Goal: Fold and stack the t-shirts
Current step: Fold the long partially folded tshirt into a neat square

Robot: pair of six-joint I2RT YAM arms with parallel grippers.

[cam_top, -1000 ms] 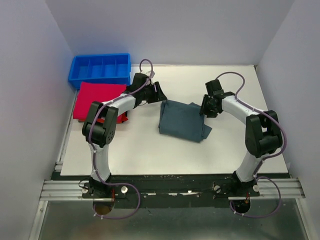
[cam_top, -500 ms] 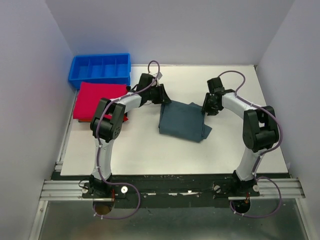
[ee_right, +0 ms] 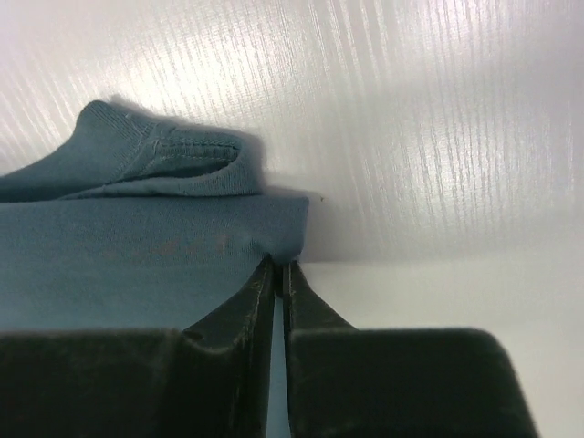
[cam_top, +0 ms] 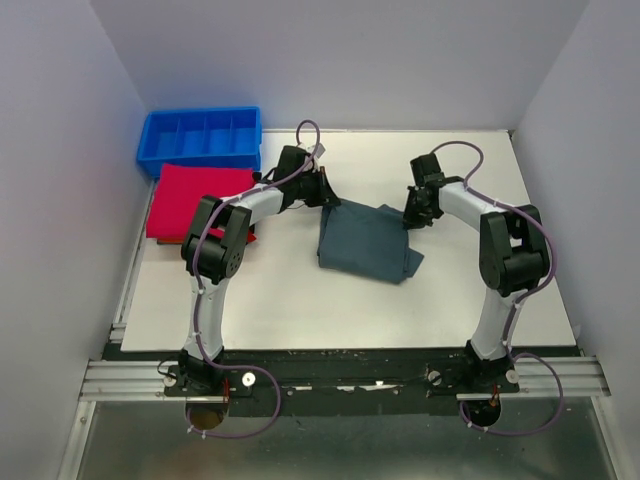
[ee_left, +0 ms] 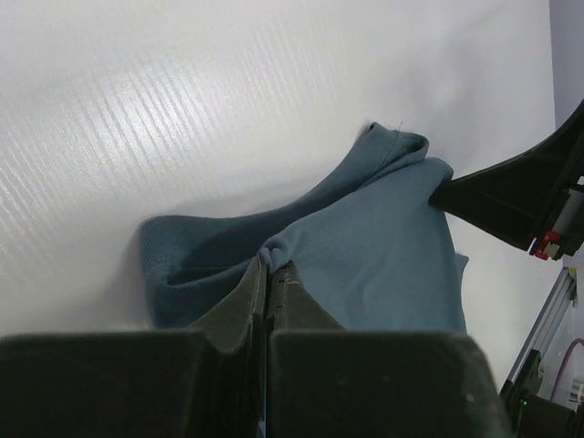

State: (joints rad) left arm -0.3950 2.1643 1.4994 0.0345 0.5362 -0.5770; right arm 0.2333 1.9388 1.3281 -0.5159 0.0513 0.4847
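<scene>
The grey-blue t-shirt's under layer pokes out beyond the left gripper's pinch, so the left gripper needs to open and grab both layers together before it lifts.
A half-folded grey-blue t-shirt lies in the middle of the white table. My left gripper is at its far left corner, shut on a pinch of the blue cloth, which bunches up at the fingertips. At the shirt's far right corner my right gripper is shut on the folded edge of the same t-shirt. A folded red t-shirt lies flat at the left, beside the left arm.
A blue divided bin stands at the back left, just behind the red t-shirt. The near right corner of the red t-shirt shows by the left arm's elbow. Walls close in the table on three sides.
Both grippers have come down onto the blue t-shirt's far corners and closed on the cloth. The left arm reached further right; the right gripper moved slightly back and left.
</scene>
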